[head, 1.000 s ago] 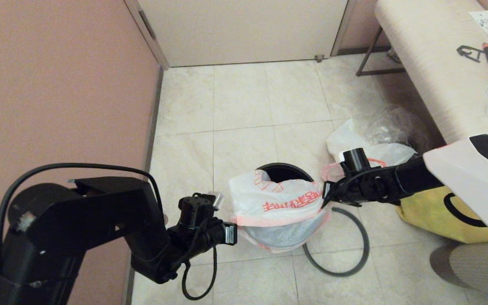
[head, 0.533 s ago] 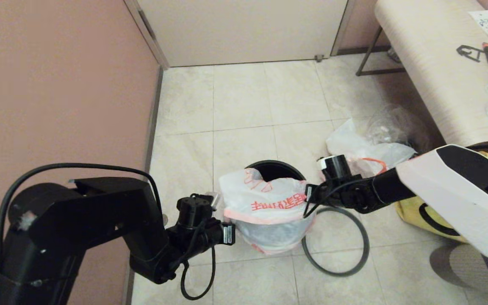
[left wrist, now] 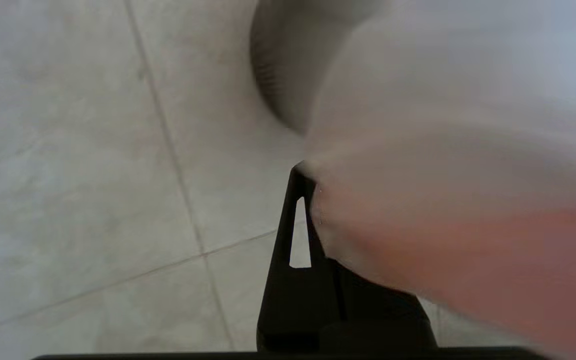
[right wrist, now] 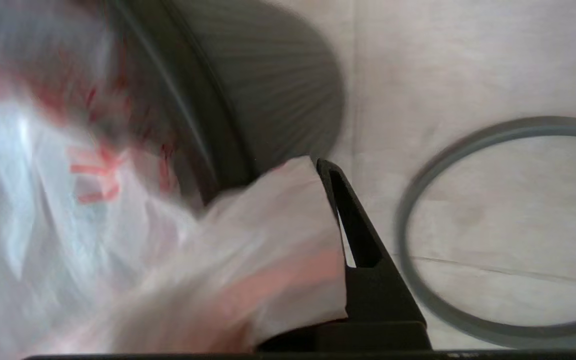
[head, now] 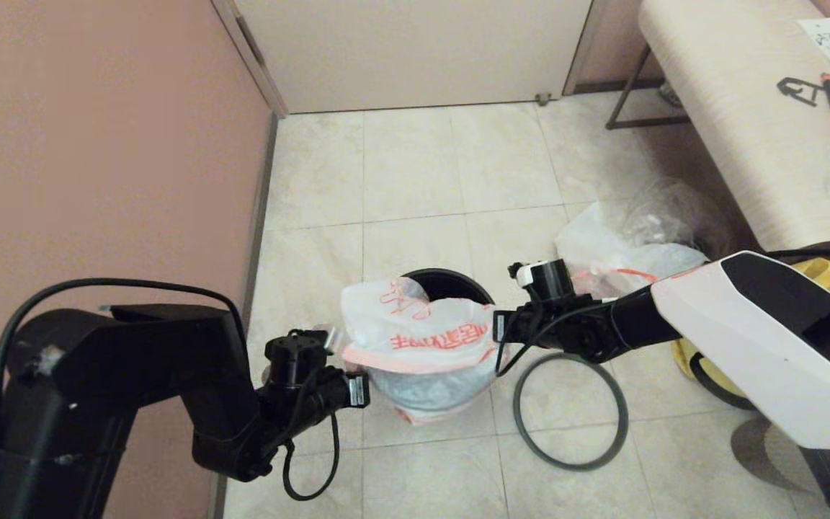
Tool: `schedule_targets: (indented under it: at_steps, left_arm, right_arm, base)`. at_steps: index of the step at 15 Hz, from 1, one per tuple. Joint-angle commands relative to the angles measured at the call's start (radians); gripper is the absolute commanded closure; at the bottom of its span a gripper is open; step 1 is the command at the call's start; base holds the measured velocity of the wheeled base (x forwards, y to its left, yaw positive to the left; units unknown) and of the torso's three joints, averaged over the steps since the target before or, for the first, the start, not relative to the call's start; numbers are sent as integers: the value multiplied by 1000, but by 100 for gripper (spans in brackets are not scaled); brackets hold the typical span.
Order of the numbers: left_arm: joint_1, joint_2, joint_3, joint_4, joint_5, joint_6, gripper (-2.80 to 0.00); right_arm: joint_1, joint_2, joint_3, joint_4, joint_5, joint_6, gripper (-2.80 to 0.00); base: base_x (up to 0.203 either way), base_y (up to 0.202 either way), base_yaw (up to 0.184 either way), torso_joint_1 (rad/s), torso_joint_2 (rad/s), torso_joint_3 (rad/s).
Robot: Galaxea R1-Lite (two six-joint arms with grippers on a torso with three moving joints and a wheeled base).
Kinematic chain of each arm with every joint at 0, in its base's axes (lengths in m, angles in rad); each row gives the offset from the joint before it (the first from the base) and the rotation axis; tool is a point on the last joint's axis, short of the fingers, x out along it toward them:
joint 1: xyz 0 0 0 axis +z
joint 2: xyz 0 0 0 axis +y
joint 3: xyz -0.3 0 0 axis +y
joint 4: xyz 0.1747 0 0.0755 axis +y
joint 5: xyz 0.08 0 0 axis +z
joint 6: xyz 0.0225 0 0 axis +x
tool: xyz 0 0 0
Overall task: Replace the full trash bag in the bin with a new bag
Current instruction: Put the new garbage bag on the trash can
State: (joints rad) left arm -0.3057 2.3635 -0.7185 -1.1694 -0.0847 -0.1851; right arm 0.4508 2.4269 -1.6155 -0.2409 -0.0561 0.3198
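The robot's left gripper has only the outer end of the new bag's pink edge between its fingers, so it should open and take a fuller grip farther in, nearer to the bin.
The new bag, white with red print and a pink edge, hangs stretched between both grippers over the near side of the bin. Only the far part of the bin's black mouth shows. My left gripper is shut on the new bag's left edge, with one black finger visible beside it. On the opposite edge my right gripper is shut, next to the bin wall. The full trash bag lies on the floor behind my right arm.
The bin's grey ring lies flat on the tiles right of the bin, also in the right wrist view. A clear bag, a yellow tote and a bench crowd the right. A pink wall stands left.
Both grippers have carried the new bag leftward, and the bin has shifted left with it. The ring on the floor has stayed put.
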Motion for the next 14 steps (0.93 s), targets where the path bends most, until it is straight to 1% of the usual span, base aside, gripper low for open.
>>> schedule_targets:
  at_steps: [1, 4, 7, 11, 13, 14]
  left_arm:
    - [42, 2, 10, -9, 0, 0, 0]
    - [50, -1, 9, -11, -1, -3, 0]
    - [46, 15, 8, -95, -2, -2, 0]
    - [8, -29, 29, -42, 6, -2, 0]
    - [8, -27, 26, -40, 8, -2, 0]
    - [8, -29, 27, -42, 8, -1, -280]
  right_arm:
    - [-13, 4, -2, -6, -5, 1, 0]
    - [-27, 3, -17, -21, -2, 5, 0]
    - [-29, 7, -19, -61, -2, 4, 0]
    - [-26, -3, -18, -60, -1, 1, 0]
    - [-24, -3, -18, -60, -1, 2, 0]
    - [-24, -3, -18, -58, -1, 2, 0]
  base:
    - [0, 0, 0, 0, 0, 0]
    - [0, 0, 0, 0, 0, 0]
    - [0, 0, 0, 0, 0, 0]
    - [0, 0, 0, 0, 0, 0]
    - [0, 0, 0, 0, 0, 0]
    - [0, 0, 0, 0, 0, 0]
